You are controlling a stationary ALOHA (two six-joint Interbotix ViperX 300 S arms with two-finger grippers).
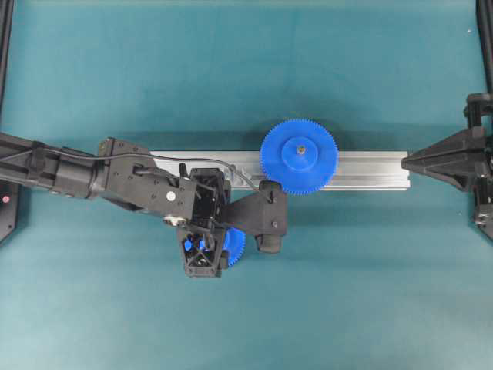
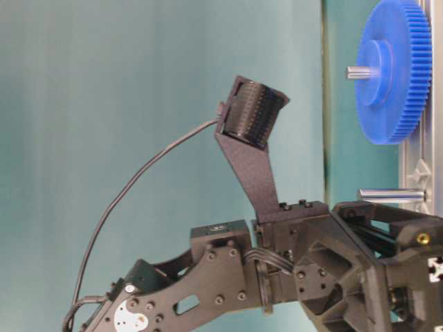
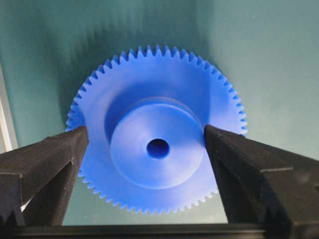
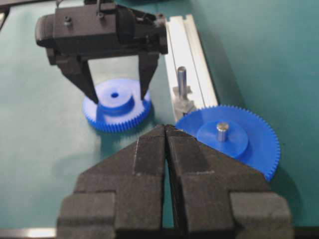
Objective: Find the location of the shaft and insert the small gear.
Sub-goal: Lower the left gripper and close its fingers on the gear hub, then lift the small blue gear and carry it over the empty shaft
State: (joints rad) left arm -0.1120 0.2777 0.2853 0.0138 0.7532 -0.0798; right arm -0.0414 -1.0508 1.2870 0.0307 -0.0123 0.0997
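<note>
I see the larger gear's grey pin [image 1: 301, 149] through that gear's centre, so I expect the empty shaft beside that gear to fill the small gear's centre hole [image 3: 158, 148] when I lower the small gear onto it.
The small gear [image 3: 158, 149], blue with a raised hub and a dark centre hole, lies flat on the teal mat [image 1: 115, 77]. My left gripper [image 3: 146, 139] is open and points down over it, with one finger on each side of the hub. The same gear [image 4: 117, 104] and left gripper [image 4: 118, 97] show in the right wrist view. The shaft [image 4: 182, 82], a thin grey pin, stands bare on the aluminium rail [image 4: 187, 50]; it also shows in the table-level view [image 2: 391, 196]. My right gripper [image 4: 166, 128] is shut on nothing, and its tip [image 1: 407, 159] sits at the rail's right end.
A larger blue gear [image 1: 299, 156] with a grey pin in its centre sits on the rail [image 1: 370, 166], just right of the shaft. The left arm [image 1: 69, 171] reaches in from the left edge. Black frame posts stand at the table's corners.
</note>
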